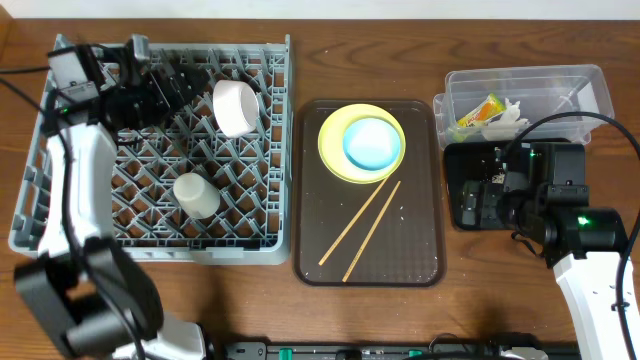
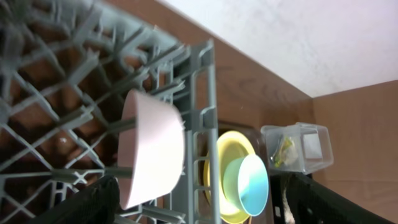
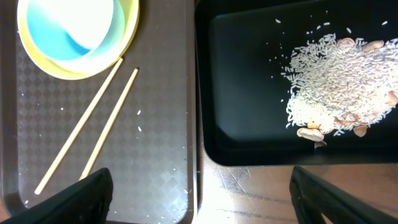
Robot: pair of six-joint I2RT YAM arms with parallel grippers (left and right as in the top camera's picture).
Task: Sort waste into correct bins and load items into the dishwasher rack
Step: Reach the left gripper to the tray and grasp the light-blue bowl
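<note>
The light blue bowl is uncovered on top of the yellow-green plate, so my left gripper stays open and keeps moving until its fingers straddle the bowl's rim near the chopsticks.
The grey dishwasher rack holds a white bowl on its side and a small white cup. My left gripper is open and empty over the rack's far part, just left of the bowl. The light blue bowl sits on the yellow-green plate, with two chopsticks beside them. The clear tub holds the wrapper and tissue. My right gripper is open and empty over the black tray, which holds spilled rice and some brown bits.
The plate, blue bowl and chopsticks lie on a dark brown serving tray between the rack and the black tray. A narrow strip of wooden table shows between the two trays. A few crumbs speckle the brown tray.
</note>
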